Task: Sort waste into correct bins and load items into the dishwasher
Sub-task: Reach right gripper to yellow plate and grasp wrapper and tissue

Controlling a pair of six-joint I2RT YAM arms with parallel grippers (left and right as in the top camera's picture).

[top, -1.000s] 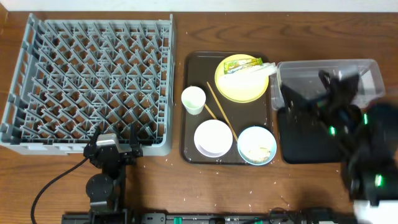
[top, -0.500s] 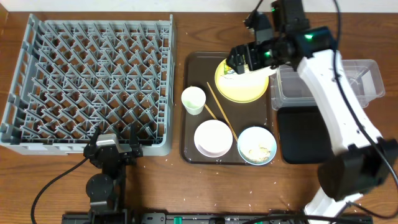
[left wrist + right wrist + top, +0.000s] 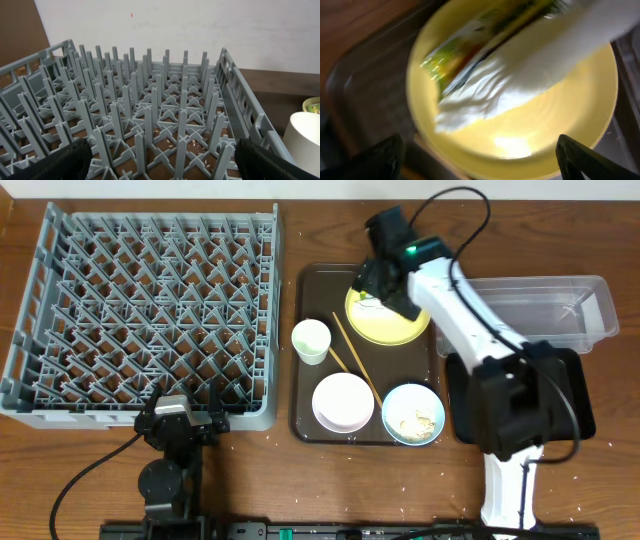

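Observation:
My right gripper is open, and the yellow-green snack wrapper [image 3: 454, 62] lies against the white napkin [image 3: 497, 87] within its open width. I should go on moving down before the fingers close on both.
My right gripper [image 3: 378, 292] hangs open over the yellow plate [image 3: 398, 325] on the brown tray. In the right wrist view the yellow-green snack wrapper [image 3: 470, 50] and the white napkin [image 3: 520, 85] lie on that plate [image 3: 560, 130], just beyond my open right gripper [image 3: 482, 165]. A white cup [image 3: 311, 340], chopsticks [image 3: 355, 360], a white bowl [image 3: 343, 401] and a light blue bowl [image 3: 413, 414] holding rice scraps share the tray. My left gripper [image 3: 190, 415] rests open at the near edge of the grey dish rack [image 3: 140, 310], with pegs [image 3: 150, 115] ahead of its open fingers [image 3: 65, 162].
The clear tub [image 3: 560, 305] stands at the far right, with the black tray [image 3: 458, 400] in front of it, partly under my right arm. The brown serving tray [image 3: 320, 290] lies between rack and bins. Rice grains speckle the rack floor. The cup [image 3: 305, 140] shows at the right of the left wrist view.
My right arm has swung from above the bins leftward to the yellow plate and come down closer over it. The left arm has stayed still.

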